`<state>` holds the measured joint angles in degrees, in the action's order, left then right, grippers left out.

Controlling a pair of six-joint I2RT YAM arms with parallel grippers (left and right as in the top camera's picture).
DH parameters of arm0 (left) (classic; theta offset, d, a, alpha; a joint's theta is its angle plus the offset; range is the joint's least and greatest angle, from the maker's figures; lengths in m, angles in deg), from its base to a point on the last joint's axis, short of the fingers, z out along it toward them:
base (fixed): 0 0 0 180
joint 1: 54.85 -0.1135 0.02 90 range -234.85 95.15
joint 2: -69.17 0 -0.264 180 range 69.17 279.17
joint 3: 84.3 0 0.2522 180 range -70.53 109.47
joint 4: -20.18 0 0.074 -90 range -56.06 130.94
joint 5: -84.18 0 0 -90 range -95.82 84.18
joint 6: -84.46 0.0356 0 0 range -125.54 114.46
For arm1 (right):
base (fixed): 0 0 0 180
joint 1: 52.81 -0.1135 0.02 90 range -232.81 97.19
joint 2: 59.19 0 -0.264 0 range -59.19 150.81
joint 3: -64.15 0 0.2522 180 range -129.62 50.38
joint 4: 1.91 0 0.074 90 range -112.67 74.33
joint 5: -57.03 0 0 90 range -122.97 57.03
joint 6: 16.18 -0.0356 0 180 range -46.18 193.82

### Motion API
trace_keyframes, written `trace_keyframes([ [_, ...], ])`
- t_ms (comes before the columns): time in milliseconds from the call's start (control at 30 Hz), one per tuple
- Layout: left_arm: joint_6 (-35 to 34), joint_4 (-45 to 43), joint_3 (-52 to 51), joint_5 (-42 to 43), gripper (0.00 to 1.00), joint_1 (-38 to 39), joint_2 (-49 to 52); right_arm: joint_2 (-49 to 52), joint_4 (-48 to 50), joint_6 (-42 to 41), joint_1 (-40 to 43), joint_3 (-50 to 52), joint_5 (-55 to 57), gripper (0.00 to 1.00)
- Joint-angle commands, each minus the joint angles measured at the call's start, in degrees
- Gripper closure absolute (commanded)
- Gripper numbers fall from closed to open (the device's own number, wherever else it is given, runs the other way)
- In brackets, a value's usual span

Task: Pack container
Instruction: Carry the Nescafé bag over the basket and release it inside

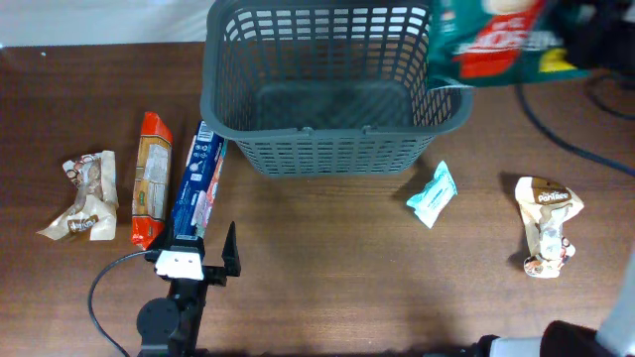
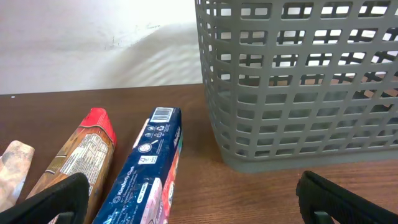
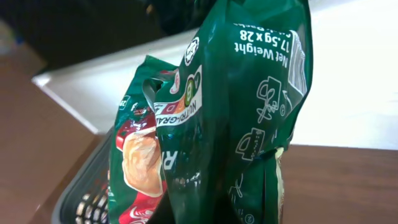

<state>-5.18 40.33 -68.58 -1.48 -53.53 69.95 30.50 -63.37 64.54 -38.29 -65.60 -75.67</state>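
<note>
The green coffee bag (image 1: pixel 494 45) is above the basket's rim and the basket's bottom (image 1: pixel 332 104) is open, so the robot's right gripper should carry on moving inward and let go over the basket's bottom.
The dark grey lattice basket (image 1: pixel 327 149) stands at the back middle of the table, with no packet showing on its floor. It also fills the right of the left wrist view (image 2: pixel 298 93). My right gripper, hidden behind its load, is shut on a large green coffee bag (image 1: pixel 496 40) and holds it in the air over the basket's far right corner. The bag fills the right wrist view (image 3: pixel 217 124), with the basket rim (image 3: pixel 81 199) below it. My left gripper (image 1: pixel 203 248) is open and empty, low over the table in front of the basket's left end (image 2: pixel 193 208).
A blue box (image 1: pixel 198 183) and an orange packet (image 1: pixel 152 178) lie side by side left of the basket, just ahead of my left gripper. A brown-and-white packet (image 1: pixel 87 196) lies far left. A small teal packet (image 1: pixel 433 194) and another brown-and-white packet (image 1: pixel 546 223) lie at the right.
</note>
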Motion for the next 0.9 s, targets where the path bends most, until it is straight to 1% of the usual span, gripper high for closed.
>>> trace_keyframes([
  [0,-0.2,-0.1,-0.4,0.4,0.01,0.0,-0.5,1.5,1.9,-0.9,-6.6,-1.3,5.3,0.96],
  [133,-0.2,-0.1,-0.4,0.4,0.01,0.0,-0.5,5.3,2.3,-0.9,-12.2,-1.3,7.3,0.96],
  [300,-0.2,-0.1,-0.4,0.4,0.01,0.0,-0.5,9.2,2.1,-2.5,-16.7,-1.3,12.9,0.96],
  [400,-0.2,-0.2,-0.4,0.4,0.01,0.0,-0.5,10.8,1.6,-4.9,-18.3,-1.3,16.2,0.96],
  [533,-0.2,-0.1,-0.4,0.4,0.01,0.0,-0.5,12.3,-0.6,-7.8,-20.6,-1.2,23.2,0.96],
  [700,-0.2,-0.1,-0.4,0.4,0.01,0.0,-0.5,14.2,-1.0,-8.4,-23.9,-1.2,27.0,0.96],
  [867,-0.2,-0.2,-0.4,0.4,0.01,0.0,-0.5,17.4,-1.8,-9.3,-25.1,-1.2,28.4,0.96],
])
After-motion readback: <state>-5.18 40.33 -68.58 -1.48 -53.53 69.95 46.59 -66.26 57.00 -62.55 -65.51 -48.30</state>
